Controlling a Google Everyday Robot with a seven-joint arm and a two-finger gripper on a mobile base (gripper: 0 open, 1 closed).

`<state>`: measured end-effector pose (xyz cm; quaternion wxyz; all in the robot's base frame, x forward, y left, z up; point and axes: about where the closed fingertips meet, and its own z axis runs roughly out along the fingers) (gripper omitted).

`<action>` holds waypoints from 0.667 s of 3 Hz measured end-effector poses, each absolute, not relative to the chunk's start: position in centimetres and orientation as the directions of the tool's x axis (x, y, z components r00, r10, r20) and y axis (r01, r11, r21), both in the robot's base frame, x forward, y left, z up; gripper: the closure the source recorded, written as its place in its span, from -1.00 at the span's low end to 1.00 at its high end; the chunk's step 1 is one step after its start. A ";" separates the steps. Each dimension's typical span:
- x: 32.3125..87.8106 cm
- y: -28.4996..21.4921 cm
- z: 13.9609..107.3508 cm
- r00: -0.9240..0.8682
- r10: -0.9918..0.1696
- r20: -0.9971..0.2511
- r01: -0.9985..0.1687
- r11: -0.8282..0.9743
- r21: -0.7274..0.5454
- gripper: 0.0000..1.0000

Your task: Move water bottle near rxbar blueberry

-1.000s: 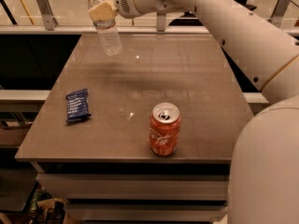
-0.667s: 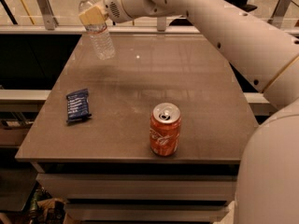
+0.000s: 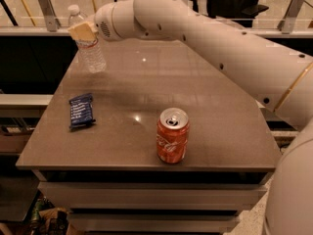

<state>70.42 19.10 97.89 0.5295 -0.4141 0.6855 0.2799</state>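
Observation:
The water bottle [image 3: 92, 55] is hanging at a tilt near the table's side edge. My gripper should move it back inward and set it upright just past the rxbar blueberry [image 3: 103, 83].
The water bottle [image 3: 89, 47] is clear plastic with a white cap and a label band. It hangs tilted above the table's far left corner. My gripper [image 3: 83, 32] is shut on the bottle's upper part, its tan fingers around the neck and label. The rxbar blueberry [image 3: 81, 110], a flat dark blue bar with white lettering, lies on the table's left side, nearer to me than the bottle and apart from it.
A red soda can [image 3: 172, 135] stands upright near the table's front edge. The brown table [image 3: 205, 106] drops off on all sides. My white arm [image 3: 220, 38] crosses above the far right. A railing and a glass wall stand behind.
My gripper has carried the water bottle to the left and a little toward me. The bar and the can have not moved.

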 end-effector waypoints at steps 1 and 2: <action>68.9 21.0 97.5 -0.071 -0.216 -0.974 -0.858 0.512 -0.050 1.00; 67.2 22.8 97.0 -0.068 -0.151 -0.986 -0.837 0.547 -0.026 1.00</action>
